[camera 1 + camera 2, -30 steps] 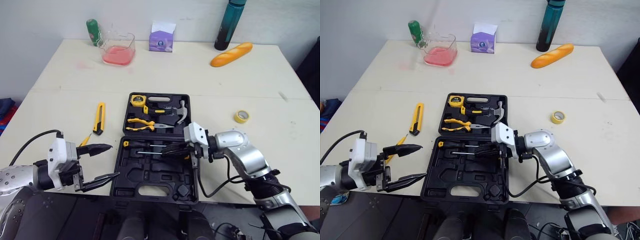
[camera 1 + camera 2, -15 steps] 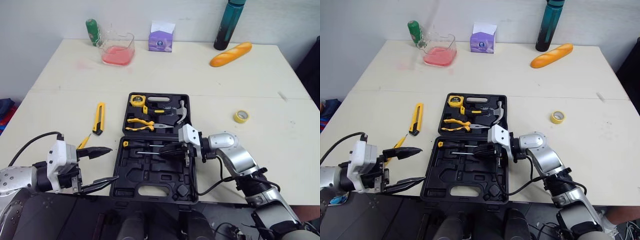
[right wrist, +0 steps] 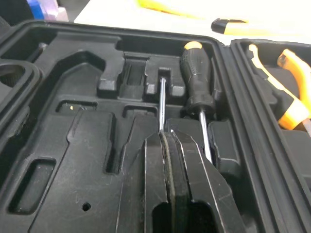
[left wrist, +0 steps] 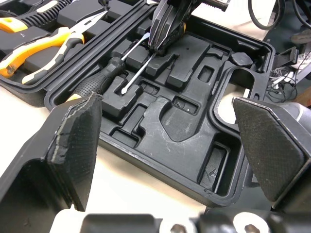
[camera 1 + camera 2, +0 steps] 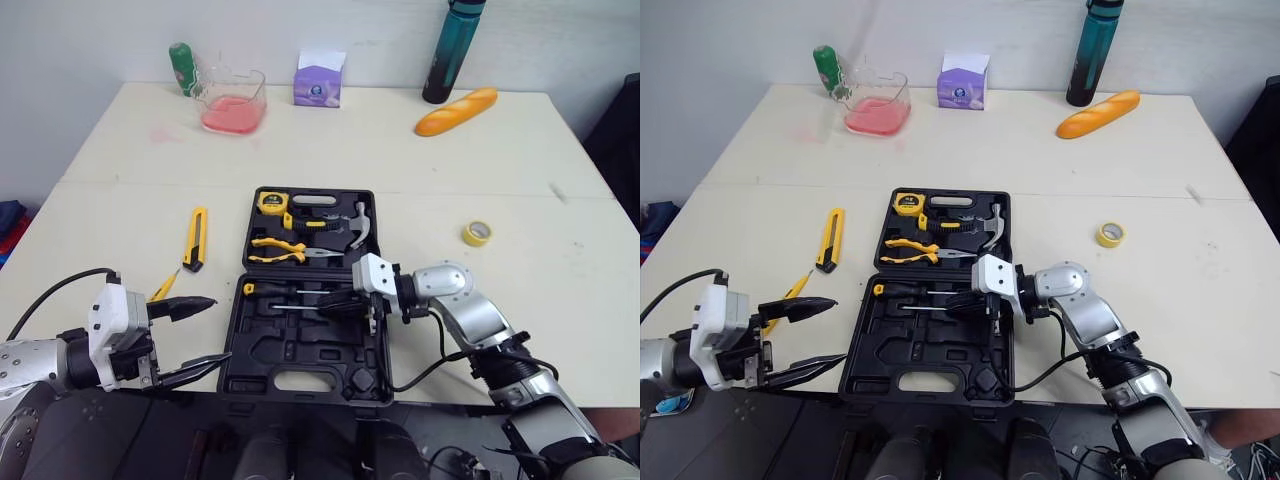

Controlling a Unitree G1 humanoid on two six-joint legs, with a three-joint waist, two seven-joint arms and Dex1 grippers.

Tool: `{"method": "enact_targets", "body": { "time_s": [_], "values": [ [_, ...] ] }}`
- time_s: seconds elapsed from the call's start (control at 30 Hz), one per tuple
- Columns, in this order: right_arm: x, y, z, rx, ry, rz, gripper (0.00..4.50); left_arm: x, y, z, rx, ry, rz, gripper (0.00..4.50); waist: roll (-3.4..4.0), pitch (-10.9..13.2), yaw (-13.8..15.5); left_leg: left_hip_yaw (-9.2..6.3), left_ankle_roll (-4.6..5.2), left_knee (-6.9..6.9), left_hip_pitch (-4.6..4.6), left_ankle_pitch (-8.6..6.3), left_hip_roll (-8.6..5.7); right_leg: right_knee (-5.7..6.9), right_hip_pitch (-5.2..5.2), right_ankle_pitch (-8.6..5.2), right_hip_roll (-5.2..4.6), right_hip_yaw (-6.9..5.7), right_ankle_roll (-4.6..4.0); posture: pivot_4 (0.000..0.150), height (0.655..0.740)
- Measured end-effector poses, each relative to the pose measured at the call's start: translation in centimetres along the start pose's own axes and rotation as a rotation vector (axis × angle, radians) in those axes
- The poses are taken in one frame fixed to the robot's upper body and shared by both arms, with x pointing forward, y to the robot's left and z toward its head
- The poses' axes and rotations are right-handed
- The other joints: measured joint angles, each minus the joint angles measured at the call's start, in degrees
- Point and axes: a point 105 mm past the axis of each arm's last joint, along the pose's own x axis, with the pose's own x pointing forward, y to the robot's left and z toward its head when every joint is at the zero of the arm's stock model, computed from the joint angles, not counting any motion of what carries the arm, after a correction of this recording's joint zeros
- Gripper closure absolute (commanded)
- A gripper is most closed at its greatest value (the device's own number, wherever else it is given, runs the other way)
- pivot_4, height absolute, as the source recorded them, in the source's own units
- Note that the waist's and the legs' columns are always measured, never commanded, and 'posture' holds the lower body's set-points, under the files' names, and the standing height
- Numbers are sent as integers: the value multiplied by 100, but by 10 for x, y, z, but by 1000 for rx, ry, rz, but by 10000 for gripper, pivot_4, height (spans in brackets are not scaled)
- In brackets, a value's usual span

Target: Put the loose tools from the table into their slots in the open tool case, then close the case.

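My gripper will lower the small yellow tool (image 5: 163, 287) into an empty slot beside the screwdriver's stem. The tool will lie flat there because the slot ends in a narrow notch (image 4: 170, 62).
The black tool case (image 5: 300, 352) lies open in the middle of the table. Its far half holds a tape measure (image 5: 275, 201), yellow pliers (image 5: 280, 246) and a hammer (image 5: 358, 225). A black-handled screwdriver (image 3: 194, 82) rests in the near half. My right gripper (image 5: 335, 305) is low over that half, shut on a second screwdriver whose thin shaft (image 3: 162, 104) sticks out from the fingertips into a slot. My left gripper (image 5: 220, 328) hovers open at the table's near left edge, beside the case. A yellow utility knife (image 5: 198, 237) and a small yellow tool (image 5: 165, 285) lie loose on the left.
A yellow tape roll (image 5: 477, 233) lies right of the case. Along the far edge stand a green bottle (image 5: 182, 65), a clear tub of pink liquid (image 5: 232, 100), a purple tissue box (image 5: 319, 80), a teal bottle (image 5: 447, 50) and a bread loaf (image 5: 456, 110).
My right gripper has edged left and lower over the near half of the case, still shut on the screwdriver. The left gripper has drawn back slightly toward the table edge.
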Motion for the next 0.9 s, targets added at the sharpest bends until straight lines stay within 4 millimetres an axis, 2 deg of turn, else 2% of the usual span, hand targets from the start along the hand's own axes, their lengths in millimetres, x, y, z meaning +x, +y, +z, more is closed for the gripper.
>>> {"method": "enact_targets", "body": {
  "time_s": [0.27,0.47,0.63,0.73,0.83,0.9],
  "values": [
    [-1,1,-1,14,21,1,44771,0,1,-1,1,7,8,0,-7,-36,5,-2,-6,-2,4,-4,3,0,2,-3,0,1,-5,1500,7400],
    [-8,1,3,-20,-71,-40,44771,0,3,0,12,-2,26,0,-4,-32,14,-6,-7,-2,-10,-5,4,-4,-6,-3,4,-4,-5,1500,7400],
    [-41,3,10,-6,-162,-87,44771,-10,15,-1,19,-11,109,0,22,-3,23,-7,-5,-2,-21,-5,4,-7,-11,-3,5,-7,-5,1500,7400],
    [-76,2,17,-44,-152,-140,44771,-20,20,-6,9,-17,171,0,35,12,32,-4,-2,-4,-23,-8,3,-15,-12,-3,5,-8,-5,1500,7400],
    [-112,-8,26,-12,-160,-256,35361,-33,28,-11,-18,-37,267,0,34,31,27,-5,-1,-4,-24,-8,6,-16,-11,-2,6,-9,-5,1500,7400],
    [-146,-15,22,8,-105,-373,25400,-52,38,-13,-32,-46,379,0,34,34,35,-4,0,-5,-25,-9,6,-21,-12,-3,6,-11,-5,1500,7400]
  ]
}}
